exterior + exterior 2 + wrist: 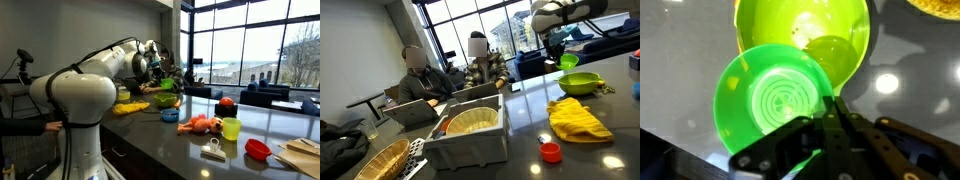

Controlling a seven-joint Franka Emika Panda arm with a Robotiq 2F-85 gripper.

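Observation:
My gripper is holding the small bright green bowl in the air between the lime green bowl [828,22] and the countertop's edge, so it should move the small bowl past the lime green bowl to the open countertop [193,108].
In the wrist view my gripper [830,103] is shut on the rim of a small bright green bowl [770,95]. The small bowl hangs between a lime green bowl [805,30] on the dark countertop and the countertop's edge, and hides part of the lime green bowl from view. In both exterior views the arm reaches over the counter. An exterior view shows the gripper [558,48] with the small bowl close to the lime green bowl [582,83]. From the opposite side the two green bowls are in open view, the small one held higher than the lime green one.
A yellow cloth [578,118] lies beside the lime green bowl, and a small red cap [551,151] sits nearer. A grey bin [470,140] holds a woven basket. Elsewhere on the counter are a lime cup [231,128], a red bowl [258,150] and an orange toy [205,125]. Two people sit behind.

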